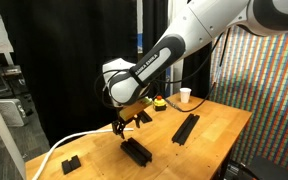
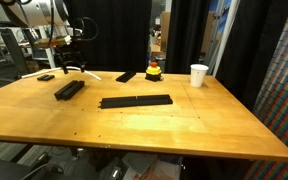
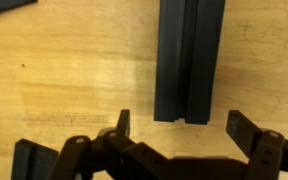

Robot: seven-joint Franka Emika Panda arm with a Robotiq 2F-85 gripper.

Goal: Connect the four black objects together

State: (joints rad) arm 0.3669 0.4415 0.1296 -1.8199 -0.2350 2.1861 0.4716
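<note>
My gripper's open fingers are next to the short black bar's near end (image 3: 182, 114). Next, I move back over the bar's body (image 3: 191, 50) and go down around it before I close them.
A short black bar (image 3: 189, 55) lies on the wooden table, its near end just ahead of my gripper (image 3: 184, 125) in the wrist view. The jaws stand wide open on either side of that end, holding nothing. In both exterior views the gripper (image 1: 124, 125) (image 2: 66, 64) hovers just above this bar (image 1: 136, 150) (image 2: 69, 89). A longer black strip (image 1: 185, 127) (image 2: 136, 101) lies further along the table. Another black piece (image 2: 127, 76) sits near the back edge.
A white cup (image 2: 199, 75) (image 1: 185, 96) and a red and yellow object (image 2: 154, 70) (image 1: 157, 101) stand at the table's back. A small black block (image 1: 71, 162) (image 2: 46, 77) lies near a corner. A white cable (image 1: 54, 150) runs along that side.
</note>
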